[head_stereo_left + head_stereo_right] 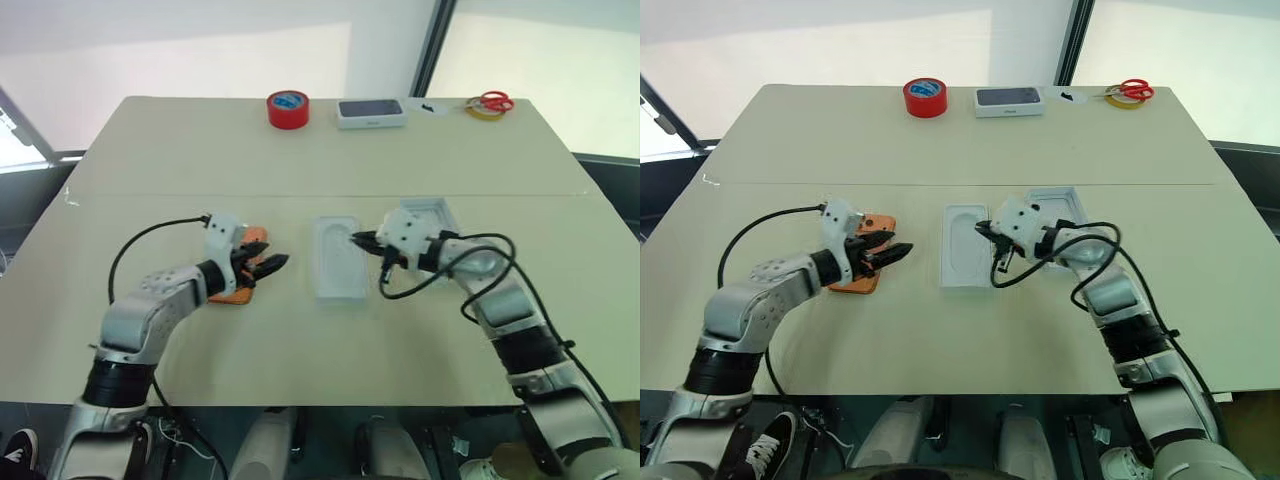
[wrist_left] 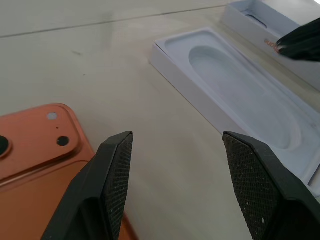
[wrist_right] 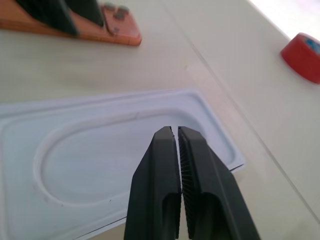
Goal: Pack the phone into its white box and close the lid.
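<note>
The orange phone (image 1: pixel 856 286) is lying flat and loose on the table, so the robot's right gripper should steady the phone's edge (image 1: pixel 876 280) while the left gripper takes hold of the opposite edge.
The orange phone (image 2: pixel 35 145) lies back up on the table, its dark lenses showing. My left gripper (image 1: pixel 272 266) hovers open over the phone's right edge with nothing between its fingers (image 2: pixel 112 175). To its right lies a white moulded insert (image 1: pixel 338 262) with a phone-shaped recess. My right gripper (image 1: pixel 360 240) is shut and empty above the insert's right side. Behind it a shallow white cardboard tray (image 1: pixel 432 212) lies open side up, partly hidden, with orange lettering on its side. I cannot tell whether this tray is the white box or the lid.
Along the table's far edge stand a red tape roll (image 1: pixel 288 108), a white box with a dark phone picture (image 1: pixel 371 112) and red-handled scissors on a yellow tape ring (image 1: pixel 490 102). Black cables loop from both wrists.
</note>
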Robot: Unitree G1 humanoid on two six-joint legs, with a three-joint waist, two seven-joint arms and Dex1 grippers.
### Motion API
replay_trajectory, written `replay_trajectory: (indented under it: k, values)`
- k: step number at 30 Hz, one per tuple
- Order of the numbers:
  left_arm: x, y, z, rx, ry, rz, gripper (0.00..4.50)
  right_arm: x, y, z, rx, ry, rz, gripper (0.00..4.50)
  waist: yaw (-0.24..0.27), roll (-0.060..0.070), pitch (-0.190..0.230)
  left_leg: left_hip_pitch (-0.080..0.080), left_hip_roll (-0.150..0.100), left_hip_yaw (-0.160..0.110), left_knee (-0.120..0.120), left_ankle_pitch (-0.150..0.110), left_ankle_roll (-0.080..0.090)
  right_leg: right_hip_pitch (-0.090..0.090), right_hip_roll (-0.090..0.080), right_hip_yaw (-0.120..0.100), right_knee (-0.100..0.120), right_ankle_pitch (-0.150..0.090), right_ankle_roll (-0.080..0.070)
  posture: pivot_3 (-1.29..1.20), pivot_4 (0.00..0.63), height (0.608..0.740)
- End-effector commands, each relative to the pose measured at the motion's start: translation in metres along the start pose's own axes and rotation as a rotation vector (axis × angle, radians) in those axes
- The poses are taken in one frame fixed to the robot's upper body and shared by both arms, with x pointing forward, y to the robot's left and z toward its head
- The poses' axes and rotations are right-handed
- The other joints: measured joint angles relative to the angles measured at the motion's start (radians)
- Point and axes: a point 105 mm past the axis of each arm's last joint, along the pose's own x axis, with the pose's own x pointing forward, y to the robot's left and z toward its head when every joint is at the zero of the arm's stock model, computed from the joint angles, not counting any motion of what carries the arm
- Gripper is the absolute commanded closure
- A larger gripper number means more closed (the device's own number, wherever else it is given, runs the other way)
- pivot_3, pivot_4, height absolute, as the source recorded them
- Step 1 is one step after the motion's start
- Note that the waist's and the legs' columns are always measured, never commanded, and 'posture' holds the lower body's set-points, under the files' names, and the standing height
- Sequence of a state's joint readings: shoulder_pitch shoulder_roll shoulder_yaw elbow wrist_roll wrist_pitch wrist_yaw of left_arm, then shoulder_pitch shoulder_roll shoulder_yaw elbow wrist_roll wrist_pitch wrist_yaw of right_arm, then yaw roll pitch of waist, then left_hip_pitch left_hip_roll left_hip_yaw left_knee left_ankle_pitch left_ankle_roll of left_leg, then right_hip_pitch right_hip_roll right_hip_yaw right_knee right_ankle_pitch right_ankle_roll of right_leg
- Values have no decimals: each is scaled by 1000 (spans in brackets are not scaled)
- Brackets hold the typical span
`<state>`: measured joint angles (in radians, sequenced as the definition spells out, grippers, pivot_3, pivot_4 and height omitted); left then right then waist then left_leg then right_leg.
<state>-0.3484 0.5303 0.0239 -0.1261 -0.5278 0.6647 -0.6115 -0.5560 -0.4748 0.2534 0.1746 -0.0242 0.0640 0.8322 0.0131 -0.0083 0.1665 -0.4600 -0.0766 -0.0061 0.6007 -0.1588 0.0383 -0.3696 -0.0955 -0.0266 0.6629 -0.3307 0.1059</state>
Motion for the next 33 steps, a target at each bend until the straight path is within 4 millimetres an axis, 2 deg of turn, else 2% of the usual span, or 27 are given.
replay_trajectory:
  k: [1, 5, 8, 11, 17, 23, 27, 28, 30, 33]
  values:
    - [-20, 7, 27, 129, -121, -11, 1474, 15, 8, 0, -120, 42, 42, 4423, -4, 0, 0, 0, 0, 0, -1, 0, 0, -1, 0, 0, 0, 0, 0, 0, 150, 738]
    - [-32, 17, 26, 117, -125, 21, 1474, 17, 25, -14, -195, 119, 141, 4423, -4, 0, 0, 0, 1, 0, -4, 2, -3, -3, 1, 0, 0, 0, 0, 0, 150, 738]
    - [-39, 21, 27, 89, -148, 41, 1474, 6, 49, -8, -168, 88, 310, 4423, -1, 0, 0, 1, 1, -1, -4, 2, -2, -2, 1, 0, 1, 0, 0, 0, 150, 738]
    - [-41, 25, 22, 82, -136, 64, 1474, 3, 54, 4, -125, 43, 353, 4423, -2, 0, 0, 1, 1, -1, -4, 0, 1, -2, 1, 0, 1, 0, 0, 0, 150, 738]
    - [-41, 24, 23, 48, -156, 68, 1474, 11, 39, 18, -72, -9, 293, 4423, -4, 0, 0, 1, 2, -1, -4, 0, 1, -2, 1, 0, 1, 0, 0, 0, 150, 738]
    - [-41, 26, 23, 18, -156, 80, 1474, 24, 0, 12, -198, 39, 72, 4423, -7, 0, 0, 1, 2, -1, -4, 2, -2, -3, 2, 0, 2, 0, 0, 0, 150, 738]
    - [-44, 36, 22, -75, -154, 110, 1474, 28, -5, 17, -138, 12, 45, 4423, -8, 0, 0, 1, 2, -1, -4, 3, -3, -2, 2, 0, 2, 0, 0, 0, 150, 738]
    - [-46, 41, 22, -155, -161, 117, 1474, 30, -8, 18, -138, 10, 23, 4423, -9, 0, 0, 1, 2, -1, -4, 3, -3, -3, 2, 0, 2, 0, 0, 0, 150, 738]
    - [-52, 50, 20, -270, -147, 126, 1474, 35, -15, 29, -88, -34, -28, 4423, -10, 0, 0, 1, 2, -1, -4, 3, -3, -3, 3, 0, 3, 0, 0, 0, 150, 738]
    - [-64, 67, 7, -418, -79, 168, 1474, 48, -23, 56, 8, -118, -79, 4423, -23, 0, 0, 1, 3, -1, -4, 5, -3, -3, 4, 0, 3, 0, 0, 0, 150, 738]
